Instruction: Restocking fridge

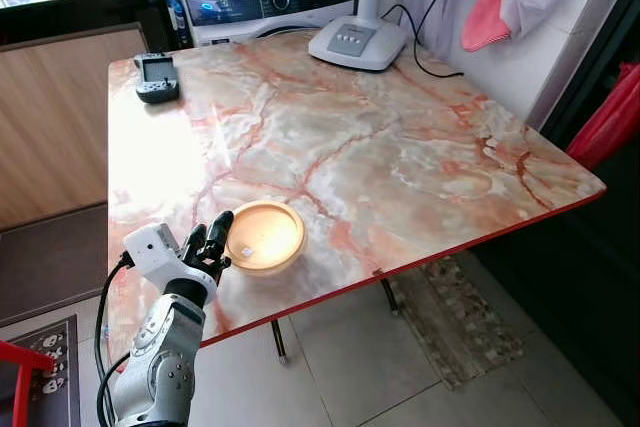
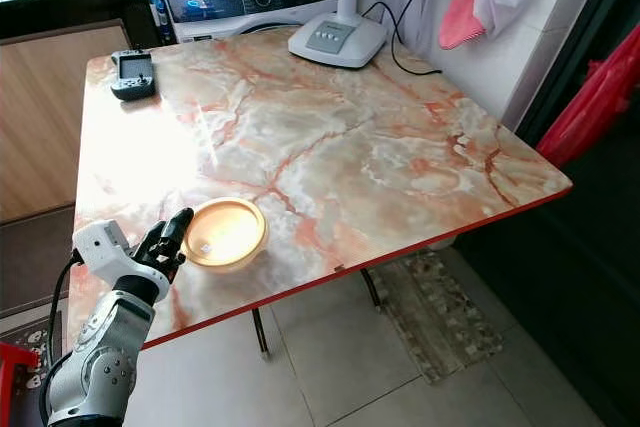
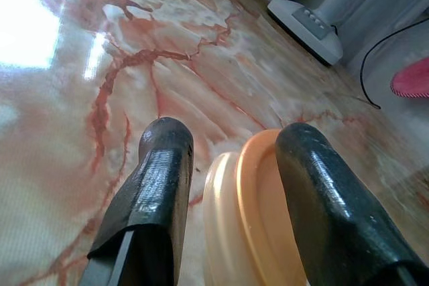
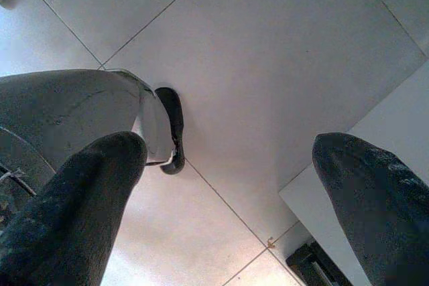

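A flat orange lid (image 1: 268, 233) fits tightly over the bowl's paler side (image 1: 268, 271), so I expect the bowl to rise closed, together with its lid, when I lift.
A round, pale tub (image 1: 264, 237) with a small white label on its orange lid sits near the front left edge of the marble table (image 1: 400, 147). My left gripper (image 1: 212, 237) is at the tub's left rim, open. In the left wrist view its two black fingers (image 3: 164, 165) straddle the tub's rim (image 3: 248, 219), one outside and one over the top of the orange lid, with a gap left on the outer side. My right gripper (image 4: 231, 152) hangs open over the tiled floor (image 4: 268, 45), holding nothing.
A white fan base (image 1: 357, 42) with its cable and a black handheld device (image 1: 157, 77) stand at the table's far side. Behind is a washing machine (image 1: 270, 2). A rug (image 1: 460, 317) lies under the table's right corner. A red bag (image 1: 610, 117) hangs at right.
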